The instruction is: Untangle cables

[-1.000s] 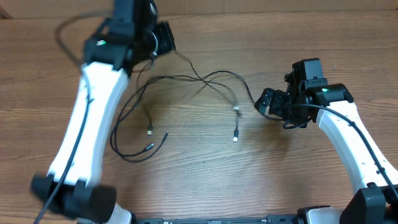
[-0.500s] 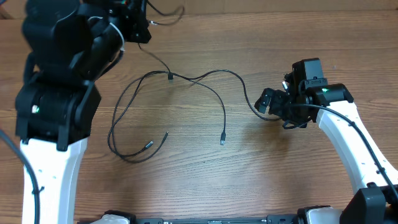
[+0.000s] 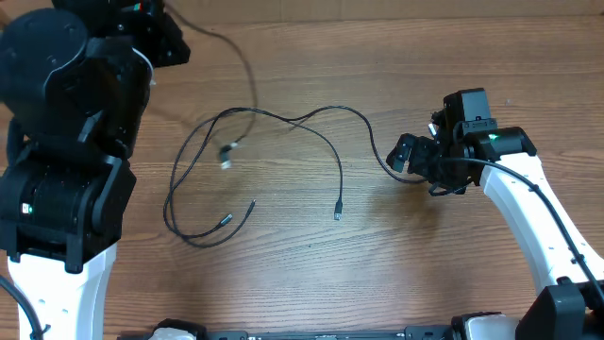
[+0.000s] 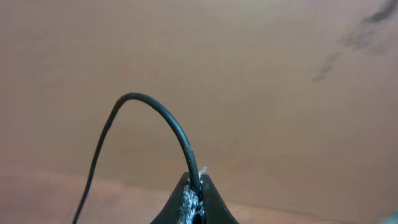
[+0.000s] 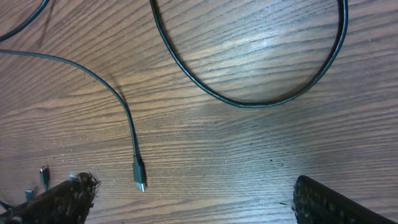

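The held cable's loose end (image 3: 226, 156) dangles above the looped cables, so I carry on moving it away with my left gripper until it clears them, then let go.
Thin black cables (image 3: 283, 118) lie in loops on the wooden table. One ends in a small plug (image 3: 337, 212), also seen in the right wrist view as plug (image 5: 138, 175). My left gripper (image 3: 173, 36) is raised high at the far left. It is shut on one cable (image 4: 160, 113), which runs right and down from the pinched fingertips (image 4: 186, 198). That cable's free end (image 3: 226, 151) hangs blurred above the table. My right gripper (image 3: 404, 154) stands open low over the table beside a cable bend (image 3: 385, 156), with nothing between its fingers (image 5: 65, 200).
The left arm's large black and white body (image 3: 66, 170) fills the left side of the overhead view and hides the table under it. A second cable loop (image 3: 184, 222) lies just left of the middle. The right arm (image 3: 528, 203) reaches in from the lower right.
My left gripper has risen and pulled back to the far left with its cable. The cable's plug end has come off the table and swings. The right arm has not moved.
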